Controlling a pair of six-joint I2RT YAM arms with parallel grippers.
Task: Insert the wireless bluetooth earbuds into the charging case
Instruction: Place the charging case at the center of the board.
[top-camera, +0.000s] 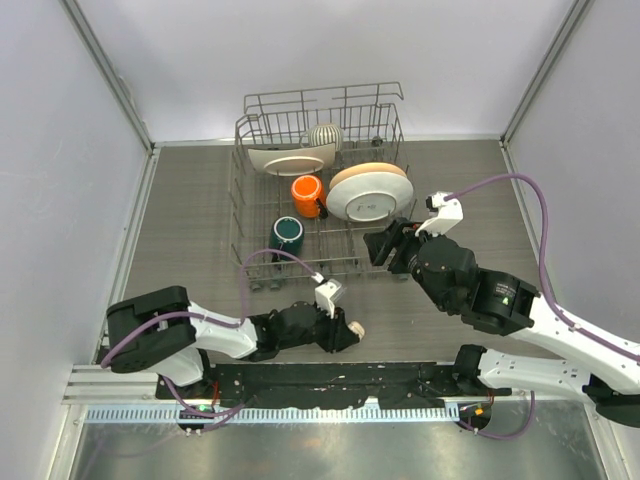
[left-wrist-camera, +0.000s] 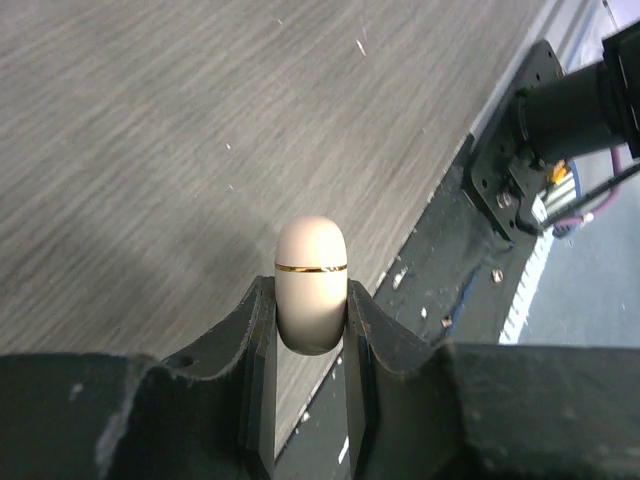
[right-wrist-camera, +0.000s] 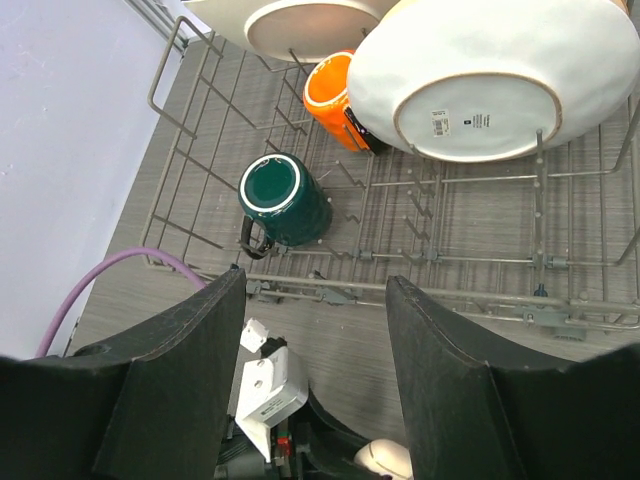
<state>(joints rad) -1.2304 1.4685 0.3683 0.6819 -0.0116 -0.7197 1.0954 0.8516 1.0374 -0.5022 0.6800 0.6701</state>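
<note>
My left gripper should keep lowering the closed charging case (top-camera: 357, 330), now low over clear table (top-camera: 372, 336), until it sits there, and then I should let it go.
A cream-white, pill-shaped charging case (left-wrist-camera: 311, 262) with a thin gold seam sticks out from between the fingers of my left gripper (left-wrist-camera: 311, 296), which is shut on its lower half. Its lid looks closed. In the top view the case (top-camera: 356, 328) shows at the tip of the left gripper (top-camera: 345, 331), low over the table's near edge. My right gripper (top-camera: 384, 246) hangs open and holds nothing, in front of the dish rack. Between its fingers (right-wrist-camera: 190, 340) I look down on the case (right-wrist-camera: 384, 459). The earbuds are out of view.
A wire dish rack (top-camera: 242, 205) stands at the back centre. It holds a large cream bowl (top-camera: 368, 191), a white plate (top-camera: 292, 158), an orange mug (top-camera: 307, 192), a green mug (top-camera: 288, 233) and a ribbed bowl (top-camera: 324, 134). The arms' black base plate (top-camera: 330, 382) runs along the near edge.
</note>
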